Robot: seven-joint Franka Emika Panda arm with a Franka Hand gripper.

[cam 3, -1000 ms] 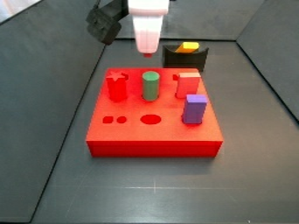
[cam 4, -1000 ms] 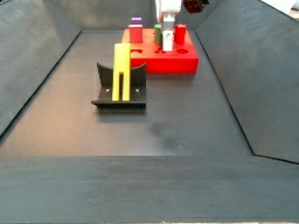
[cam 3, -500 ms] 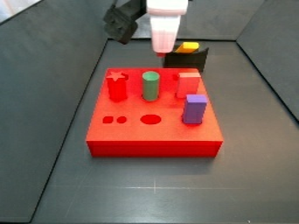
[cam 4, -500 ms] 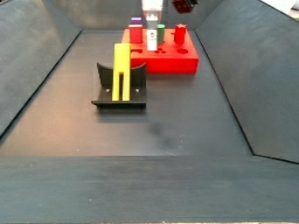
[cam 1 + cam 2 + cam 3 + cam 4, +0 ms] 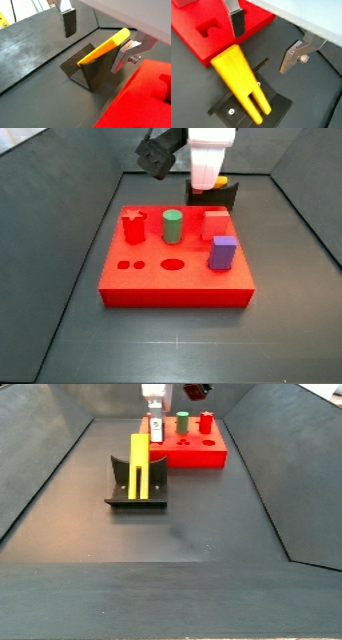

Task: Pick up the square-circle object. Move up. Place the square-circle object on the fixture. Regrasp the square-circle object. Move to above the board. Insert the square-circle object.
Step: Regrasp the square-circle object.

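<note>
The square-circle object leans loosely across the open-topped fixture, so it will come away at once and leave the fixture behind when the robot's gripper lifts.
The square-circle object, a slim yellow two-pronged piece, leans at a slant in the dark fixture; both wrist views show it leaning on the fixture. My gripper hangs high, open, between the red board and the fixture, with nothing between its fingers. In a side view the gripper covers a small part of the fixture, and only a yellow tip shows. In both wrist views the gripper is above the piece's top end, not touching it.
The board carries a red notched peg, a green cylinder, a red block and a purple block, with small holes and one larger round hole. Dark sloping walls enclose the floor.
The gripper has travelled from above the board's far edge towards the fixture, staying open and empty. The yellow piece has not moved.
</note>
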